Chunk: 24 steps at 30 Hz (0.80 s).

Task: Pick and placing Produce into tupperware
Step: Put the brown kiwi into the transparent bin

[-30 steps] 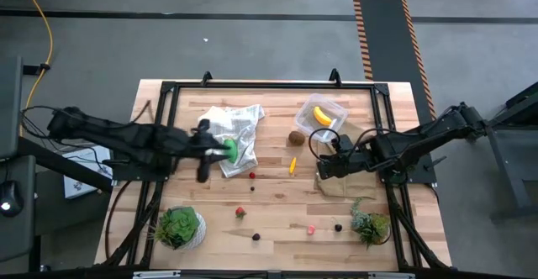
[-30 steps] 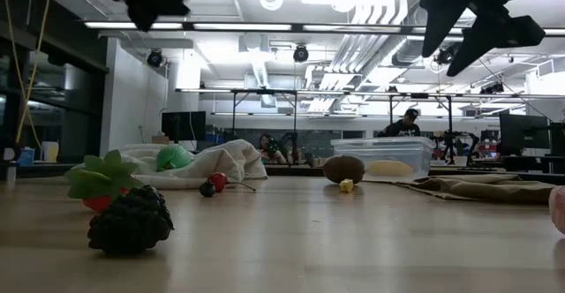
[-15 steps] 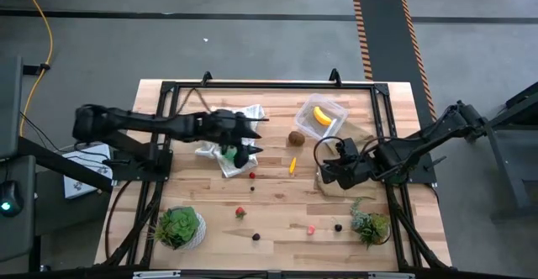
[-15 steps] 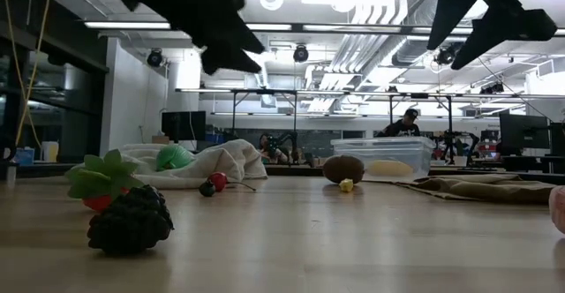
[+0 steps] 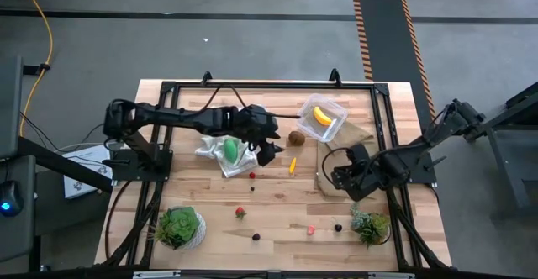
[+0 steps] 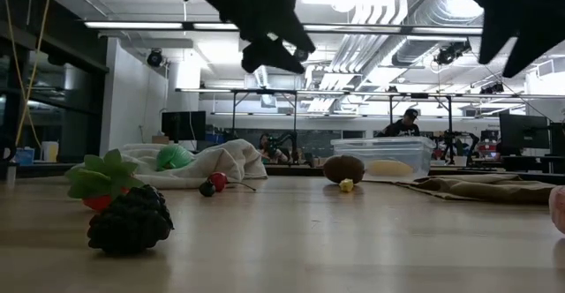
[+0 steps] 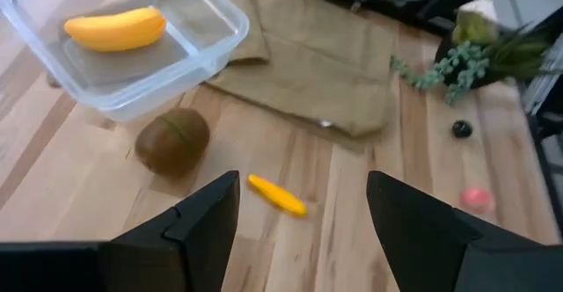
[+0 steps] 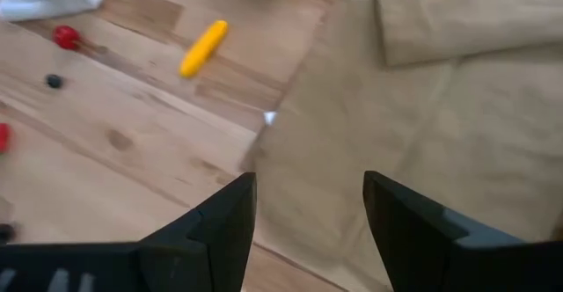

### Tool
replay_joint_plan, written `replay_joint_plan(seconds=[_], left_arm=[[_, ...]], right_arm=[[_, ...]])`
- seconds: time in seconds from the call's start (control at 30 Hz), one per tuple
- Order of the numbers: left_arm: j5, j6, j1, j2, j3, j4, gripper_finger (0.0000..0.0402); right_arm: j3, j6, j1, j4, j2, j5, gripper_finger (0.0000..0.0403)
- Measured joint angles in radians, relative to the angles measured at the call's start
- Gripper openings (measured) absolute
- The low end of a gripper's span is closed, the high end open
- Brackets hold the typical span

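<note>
The kiwi ball (image 7: pixel 173 141) by the tupperware's corner (image 7: pixel 119 107) is outside the opening of the robot's left gripper, so the robot should rotate its left gripper and bring the fingers in line with the kiwi ball.
The clear tupperware (image 5: pixel 322 117) stands near the table's far right and holds the yellow banana (image 7: pixel 114 28). The brown kiwi-like ball (image 5: pixel 296 137) lies just left of it, with the small orange-yellow piece (image 5: pixel 292 165) nearer. The green oval (image 5: pixel 231 149) rests on the white cloth (image 5: pixel 220 128). Red and dark berries (image 5: pixel 252 176) are scattered over the near half. My left gripper (image 7: pixel 303 182) hangs open in the air beside the cloth, just left of the kiwi ball (image 7: pixel 172 139). My right gripper (image 8: pixel 308 182) hovers open above the brown cloth (image 8: pixel 440 134).
Two leafy potted plants (image 5: pixel 179 226) (image 5: pixel 370 224) stand at the near left and near right corners. A pink piece (image 5: pixel 310 228) and a dark berry (image 5: pixel 338 226) lie near the front edge. A black frame borders the table. Bare wood lies between the cloths.
My left arm has swept from the table's left side across the white cloth toward the right, ending beside the kiwi ball; the green oval stayed on the cloth. My right gripper has drawn back a little toward the right and near edge.
</note>
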Motion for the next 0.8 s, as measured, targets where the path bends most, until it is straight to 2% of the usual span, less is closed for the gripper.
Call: replay_joint_plan(seconds=[0.1,0.2,0.27,0.37,0.47,0.57,0.8], left_arm=[[0.035,-0.007,0.000,0.010,0.034,-0.016,0.0237],[0.029,-0.035,0.000,0.012,0.048,-0.017,0.0237],[-0.046,-0.124,0.000,0.012,0.051,-0.026,0.0237],[-0.131,-0.264,0.000,0.012,0.051,-0.082,0.0237],[-0.181,-0.317,0.001,0.012,0.051,-0.093,0.0237],[-0.207,-0.347,0.000,0.012,0.051,-0.092,0.0240],[-0.224,-0.418,0.000,0.031,0.051,-0.068,0.0300]], right_arm=[[-0.001,0.033,0.025,-0.041,-0.004,0.004,0.0200],[-0.001,0.038,0.043,-0.067,-0.022,0.006,0.0200],[-0.001,0.047,0.050,-0.088,-0.044,0.013,0.0200],[-0.001,0.090,0.063,-0.127,-0.086,0.078,0.0200],[-0.001,0.109,0.068,-0.172,-0.140,0.140,0.0200],[-0.001,0.092,0.066,-0.218,-0.203,0.150,0.0200],[-0.001,0.057,0.065,-0.274,-0.333,0.196,0.0200]])
